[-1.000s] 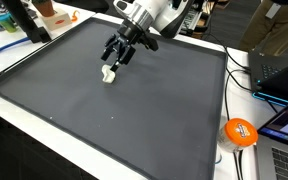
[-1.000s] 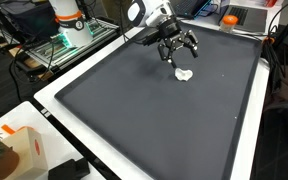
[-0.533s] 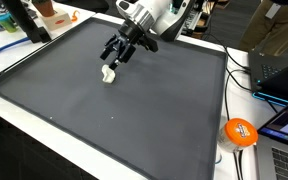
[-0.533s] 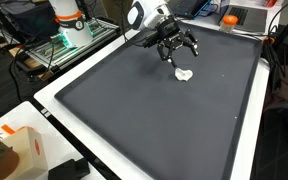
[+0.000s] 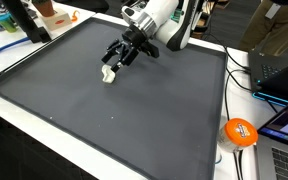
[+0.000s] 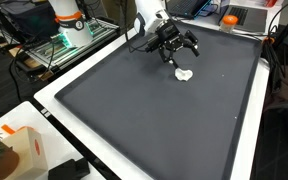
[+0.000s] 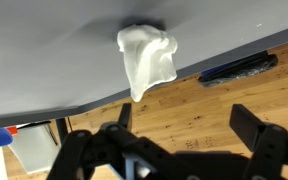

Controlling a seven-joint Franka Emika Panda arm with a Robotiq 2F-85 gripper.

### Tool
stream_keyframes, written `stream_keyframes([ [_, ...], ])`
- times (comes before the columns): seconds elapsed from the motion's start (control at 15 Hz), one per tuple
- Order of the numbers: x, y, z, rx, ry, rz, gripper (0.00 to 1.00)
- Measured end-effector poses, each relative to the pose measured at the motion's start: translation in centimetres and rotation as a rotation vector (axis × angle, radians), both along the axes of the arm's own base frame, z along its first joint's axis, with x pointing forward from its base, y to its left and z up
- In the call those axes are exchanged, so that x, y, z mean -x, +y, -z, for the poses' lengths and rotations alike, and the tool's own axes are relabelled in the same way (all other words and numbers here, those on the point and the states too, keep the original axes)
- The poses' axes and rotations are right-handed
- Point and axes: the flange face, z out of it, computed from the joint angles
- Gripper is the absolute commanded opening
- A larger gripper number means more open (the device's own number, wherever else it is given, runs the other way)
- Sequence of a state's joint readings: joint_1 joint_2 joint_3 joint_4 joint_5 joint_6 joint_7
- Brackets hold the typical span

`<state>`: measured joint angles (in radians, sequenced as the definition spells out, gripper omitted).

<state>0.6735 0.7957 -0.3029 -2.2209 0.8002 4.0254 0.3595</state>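
Observation:
The robot's gripper tilts toward the mat's edge [image 7: 199, 68] and the white cloth lies beyond its fingers, so it should lift clear and turn its fingers down to face the cloth [image 6: 184, 74].
A small crumpled white cloth [image 5: 108, 73] lies on the dark grey mat [image 5: 124, 110]; it also shows in an exterior view [image 6: 185, 74] and in the wrist view [image 7: 146, 56]. My gripper [image 5: 114, 56] hovers just above and behind the cloth, tilted, with its black fingers spread open and nothing between them. It shows in an exterior view [image 6: 178, 50] and in the wrist view [image 7: 184, 135], where the cloth sits beyond the fingertips, apart from them.
The mat lies on a white table [image 6: 44, 97]. An orange round object [image 5: 240, 132] and a laptop [image 5: 279, 75] with cables sit past one edge. A cardboard box [image 6: 19, 150] and a black rack [image 6: 54, 45] stand at another side.
The arm has tilted and swung a little, staying at the same height. The cloth has not moved. The fingers stay open.

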Motion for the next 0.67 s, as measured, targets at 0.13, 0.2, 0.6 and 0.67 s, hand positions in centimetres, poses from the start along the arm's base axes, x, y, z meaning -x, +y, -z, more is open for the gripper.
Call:
stream_keyframes([
  [0.13, -0.2, -0.1, 0.0, -0.004, -0.009, 0.001, 1.0],
  [0.2, -0.2, -0.3, -0.2, -0.006, -0.005, 0.0, 1.0],
  [0.6, 0.4, -3.7, -6.8, 0.034, 0.083, -0.035, 1.0],
  [0.67, 0.3, -4.2, -8.3, 0.031, 0.12, -0.062, 1.0],
])
